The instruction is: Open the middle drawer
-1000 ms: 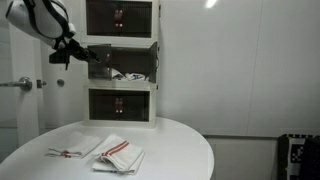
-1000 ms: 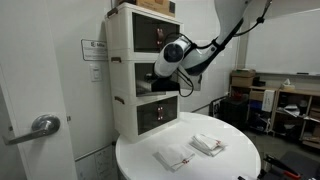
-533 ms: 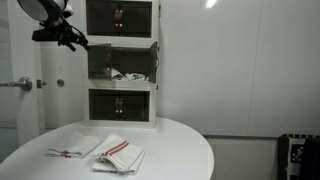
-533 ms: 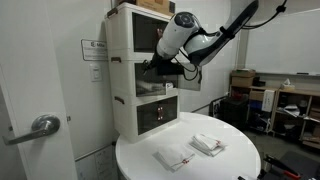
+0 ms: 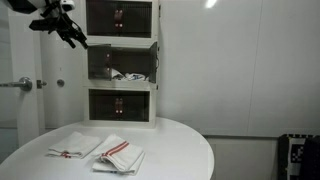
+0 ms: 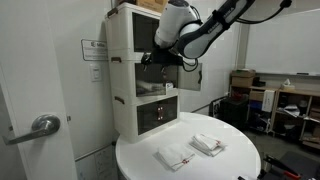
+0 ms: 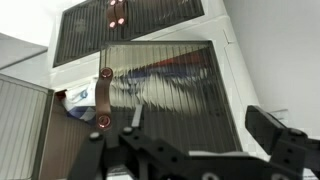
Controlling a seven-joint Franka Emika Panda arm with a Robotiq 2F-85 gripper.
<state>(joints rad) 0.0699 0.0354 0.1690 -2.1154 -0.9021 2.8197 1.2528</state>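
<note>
I should lift clear, turn and approach from above the drawer's opening, since my gripper is on the outer side of the middle drawer's half-open ribbed front.
A white three-compartment cabinet (image 5: 155,60) stands at the back of a round table; it also shows in an exterior view (image 6: 125,70). Its middle compartment (image 5: 122,63) stands open, with a cloth inside; it also shows in an exterior view (image 6: 158,88). In the wrist view its ribbed see-through front (image 7: 165,85) has a brown strap handle (image 7: 102,95). My gripper (image 5: 65,25) is open and empty, up beside the top compartment and apart from the handle. It shows in an exterior view (image 6: 165,57) and low in the wrist view (image 7: 200,140).
Two folded white towels with red stripes (image 5: 75,148) (image 5: 120,155) lie on the round white table (image 5: 180,145); they also show in an exterior view (image 6: 175,157) (image 6: 207,144). A door with a lever handle (image 6: 40,125) is beside the cabinet. Shelves and clutter (image 6: 285,105) stand behind.
My gripper has risen from the middle compartment's front to the height of the top compartment and drawn away from the handle. The middle compartment stays open.
</note>
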